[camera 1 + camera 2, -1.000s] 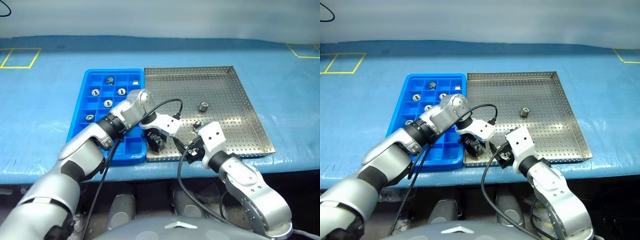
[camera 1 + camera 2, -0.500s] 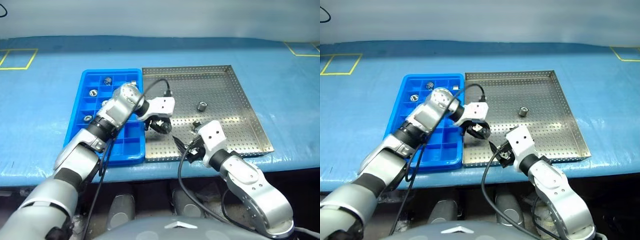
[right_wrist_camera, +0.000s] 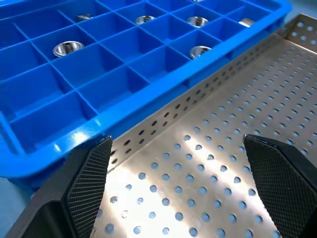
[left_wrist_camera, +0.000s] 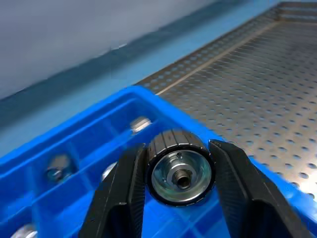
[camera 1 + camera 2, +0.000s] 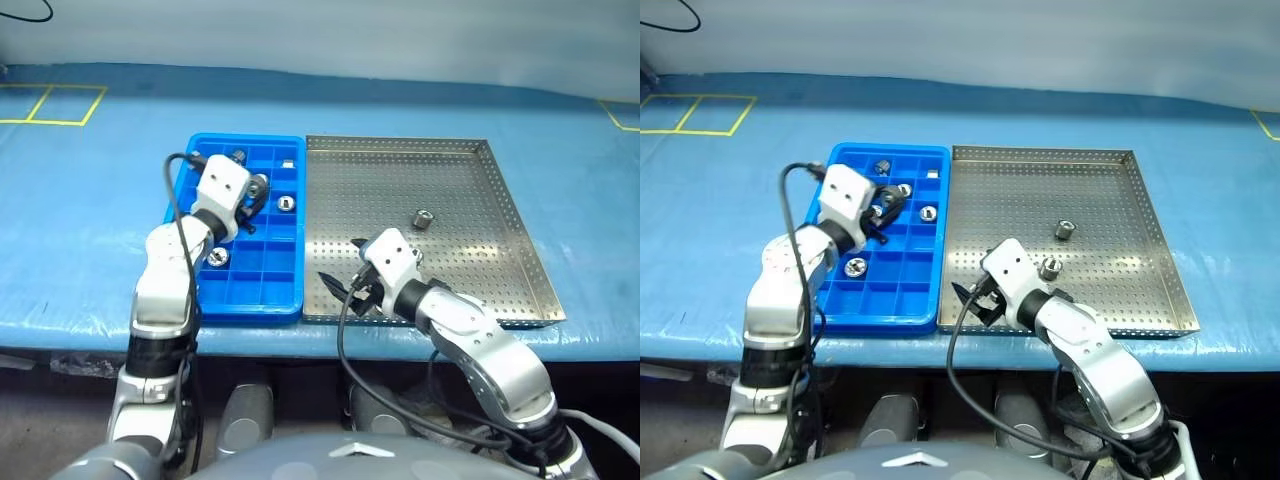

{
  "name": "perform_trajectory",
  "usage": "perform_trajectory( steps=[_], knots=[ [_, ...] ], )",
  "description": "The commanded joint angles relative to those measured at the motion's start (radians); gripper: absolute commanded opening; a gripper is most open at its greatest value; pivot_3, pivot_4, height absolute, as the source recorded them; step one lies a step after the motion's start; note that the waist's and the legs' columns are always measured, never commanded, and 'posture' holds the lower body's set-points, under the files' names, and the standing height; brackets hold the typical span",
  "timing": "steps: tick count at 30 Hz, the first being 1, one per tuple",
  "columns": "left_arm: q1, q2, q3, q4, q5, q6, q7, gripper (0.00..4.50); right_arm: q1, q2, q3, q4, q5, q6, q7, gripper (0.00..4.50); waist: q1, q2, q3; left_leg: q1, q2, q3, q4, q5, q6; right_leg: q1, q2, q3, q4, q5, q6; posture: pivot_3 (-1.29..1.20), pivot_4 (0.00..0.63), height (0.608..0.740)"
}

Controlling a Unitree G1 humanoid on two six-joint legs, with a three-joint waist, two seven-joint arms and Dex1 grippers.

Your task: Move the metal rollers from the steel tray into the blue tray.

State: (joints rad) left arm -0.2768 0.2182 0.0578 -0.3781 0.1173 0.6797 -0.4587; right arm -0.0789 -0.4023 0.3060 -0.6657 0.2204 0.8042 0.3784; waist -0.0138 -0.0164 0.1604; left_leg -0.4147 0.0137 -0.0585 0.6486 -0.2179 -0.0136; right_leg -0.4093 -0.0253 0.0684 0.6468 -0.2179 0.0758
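Note:
My left gripper keeps carrying the roller toward the blue tray's front row (image 5: 878, 300), which looks empty, until the roller hangs low over a free compartment.
My left gripper (image 5: 255, 192) hovers over the far part of the blue tray (image 5: 270, 292), shut on one metal roller (image 4: 181, 173) that sits end-on between its black fingers (image 4: 126, 198). Several rollers lie in the blue tray's compartments, among them one (image 5: 286, 203) and another (image 5: 218, 257). Two rollers stand on the steel tray (image 5: 400, 143): one (image 5: 422, 218) mid-tray and one (image 5: 1048, 267) just beside my right wrist. My right gripper (image 3: 177, 144) is open and empty, low over the steel tray's front left corner, pointing at the blue tray's wall.
Both trays sit side by side on a light blue table cover (image 5: 90, 230), close to the table's front edge. Yellow tape squares (image 5: 55, 105) mark the far left corner. Black cables (image 5: 178, 215) loop from both wrists.
The left gripper has carried the roller from the steel tray's front left corner up and leftward over the blue tray, turning its wrist. The right gripper edged left. The camera view shifted.

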Motion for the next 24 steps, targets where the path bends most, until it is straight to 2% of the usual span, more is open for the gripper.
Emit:
perform_trajectory(
  steps=[1,8,11,16,24],
  knots=[
    [0.106,-0.036,0.039,-0.224,0.014,0.072,0.101,1.75,-0.050,0.016,0.036,0.021,0.007,-0.092,0.058,4.50,0.013,0.000,0.000,0.000,0.000,0.000,0.000,0.000,0.000,0.000,0.000,0.000,0.000,0.000,0.000,0.18,0.150,0.740],
    [0.303,-0.065,0.045,-0.428,0.035,0.240,0.215,1.75,-0.105,0.045,0.098,0.121,-0.014,-0.204,0.124,4.50,0.057,-0.001,0.000,0.001,0.000,-0.001,0.000,0.001,-0.001,0.002,0.000,-0.001,-0.001,-0.003,-0.005,0.26,0.150,0.740],
    [0.364,-0.080,0.005,-0.491,0.042,0.303,0.248,1.75,-0.125,0.054,0.120,0.155,-0.024,-0.232,0.147,4.50,0.070,-0.002,0.001,0.001,0.000,-0.001,0.000,0.001,-0.001,0.002,0.000,-0.002,-0.001,-0.003,-0.006,0.28,0.150,0.740],
    [0.409,-0.118,-0.040,-0.528,0.044,0.362,0.306,1.75,-0.143,0.063,0.133,0.187,-0.026,-0.255,0.177,4.50,0.093,-0.002,0.001,0.001,0.000,-0.001,0.000,0.001,-0.002,0.002,0.000,-0.002,-0.001,-0.003,-0.007,0.30,0.150,0.740],
    [0.428,-0.116,-0.072,-0.571,0.050,0.448,0.366,1.75,-0.149,0.059,0.136,0.208,-0.010,-0.294,0.245,4.50,0.108,-0.002,0.001,0.000,0.000,-0.001,-0.001,0.001,-0.002,0.001,0.000,-0.002,-0.001,-0.004,-0.008,0.32,0.150,0.740]
  ],
)
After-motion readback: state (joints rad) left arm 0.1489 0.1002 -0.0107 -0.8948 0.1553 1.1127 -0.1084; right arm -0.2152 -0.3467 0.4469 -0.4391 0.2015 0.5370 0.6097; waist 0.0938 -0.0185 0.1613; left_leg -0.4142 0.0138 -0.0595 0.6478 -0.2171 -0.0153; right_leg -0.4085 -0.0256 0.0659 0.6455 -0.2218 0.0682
